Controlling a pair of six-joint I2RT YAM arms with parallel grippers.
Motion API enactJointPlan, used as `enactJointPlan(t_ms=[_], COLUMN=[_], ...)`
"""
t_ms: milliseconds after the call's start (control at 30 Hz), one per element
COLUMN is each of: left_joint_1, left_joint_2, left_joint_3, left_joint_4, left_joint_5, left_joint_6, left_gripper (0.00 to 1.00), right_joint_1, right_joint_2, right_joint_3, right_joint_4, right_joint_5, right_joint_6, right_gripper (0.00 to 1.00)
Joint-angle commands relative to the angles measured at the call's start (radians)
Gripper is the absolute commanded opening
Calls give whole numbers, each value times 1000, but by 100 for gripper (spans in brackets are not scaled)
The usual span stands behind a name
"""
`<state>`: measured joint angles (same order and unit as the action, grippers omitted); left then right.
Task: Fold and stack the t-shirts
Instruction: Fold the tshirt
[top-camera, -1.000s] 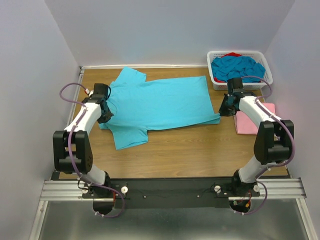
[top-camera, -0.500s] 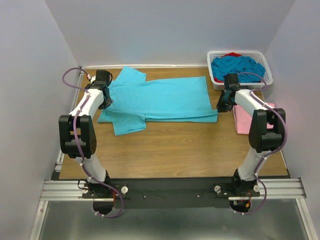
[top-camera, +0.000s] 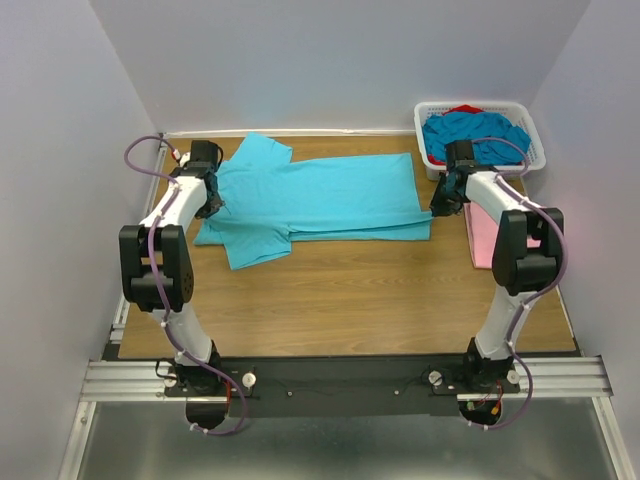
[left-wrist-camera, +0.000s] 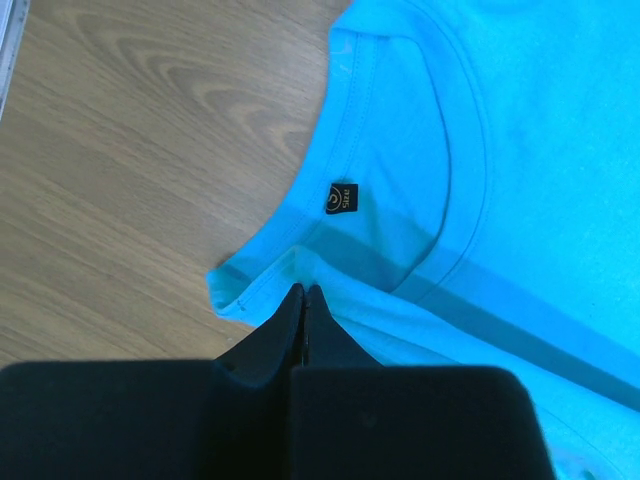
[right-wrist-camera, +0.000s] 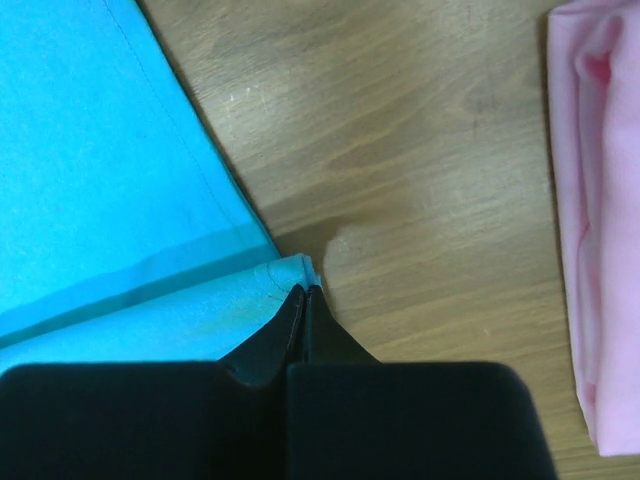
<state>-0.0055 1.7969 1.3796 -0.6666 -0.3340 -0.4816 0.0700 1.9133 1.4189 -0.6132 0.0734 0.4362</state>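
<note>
My right gripper should go on lowering the turquoise t-shirt's hem corner (top-camera: 423, 216) until the fold lies flat and then let go, because the corner hangs in line with the t-shirt's hem edge (top-camera: 416, 190).
A turquoise t-shirt (top-camera: 320, 195) lies spread on the wooden table, its near long edge folded over toward the back. My left gripper (top-camera: 213, 205) is shut on the shirt's shoulder edge beside the collar (left-wrist-camera: 300, 292); the neck label (left-wrist-camera: 341, 197) shows just ahead. My right gripper (top-camera: 438, 207) is shut on the shirt's hem corner (right-wrist-camera: 303, 272), lifted slightly off the wood. A folded pale pink t-shirt (top-camera: 497, 238) lies at the right, also seen in the right wrist view (right-wrist-camera: 600, 220). More turquoise shirts (top-camera: 475, 132) fill the basket.
A white lattice basket (top-camera: 534, 135) stands at the back right corner, with a bit of red cloth (top-camera: 464, 108) behind the turquoise pile. Grey walls close the table on three sides. Bare wood (top-camera: 350, 290) lies in front of the shirt.
Both grippers have carried the shirt's near edge toward the back of the table, folding it over itself. The shirt now looks narrower front to back.
</note>
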Motion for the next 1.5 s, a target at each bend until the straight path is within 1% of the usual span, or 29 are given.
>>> enactJointPlan(t_ms=[0, 367, 567, 600, 933, 1067, 1167, 1200, 1267, 1300, 1333, 1367, 1400, 1433, 1467], left_joint_1=[24, 35, 41, 44, 61, 61, 61, 61, 62, 61, 62, 61, 61, 61, 61], left_joint_2=[12, 15, 7, 9, 18, 21, 24, 22, 13, 9, -10, -20, -36, -65, -82], left_joint_3=[-10, -27, -39, -42, -70, -74, -76, -77, -79, -79, -77, -77, -79, -80, -82], left_joint_4=[30, 59, 73, 73, 108, 130, 134, 139, 137, 136, 136, 134, 133, 133, 130], left_joint_5=[-53, -45, -39, -37, -17, -10, -5, -4, -5, -7, -11, -13, -16, -19, -20], left_joint_6=[3, -17, -28, -29, -48, -43, -43, -43, -48, -48, -48, -48, -46, -43, -40], left_gripper=[0, 0, 0, 0, 0, 0, 3, 4, 14, 18, 28, 36, 43, 52, 57], right_joint_1=[-7, -7, -1, 1, 7, 10, 13, 13, 16, 17, 19, 19, 19, 24, 24], right_joint_2=[41, 81, 78, 81, 128, 145, 153, 153, 147, 141, 132, 122, 96, 83, 69], right_joint_3=[44, 98, 104, 106, 121, 138, 149, 150, 150, 149, 143, 141, 135, 123, 112], right_joint_4=[21, 33, 52, 55, 93, 104, 109, 110, 110, 110, 110, 109, 109, 107, 109], right_joint_5=[-29, -64, -67, -95, -110, -121, -130, -135, -144, -147, -152, -153, -155, -155, -153], right_joint_6=[-16, -19, -22, -22, -13, -22, -25, -27, -33, -34, -40, -45, -48, -53, -56], right_gripper=[1, 1, 1, 1, 2, 5, 7, 10, 15, 20, 24, 28, 35, 39, 41])
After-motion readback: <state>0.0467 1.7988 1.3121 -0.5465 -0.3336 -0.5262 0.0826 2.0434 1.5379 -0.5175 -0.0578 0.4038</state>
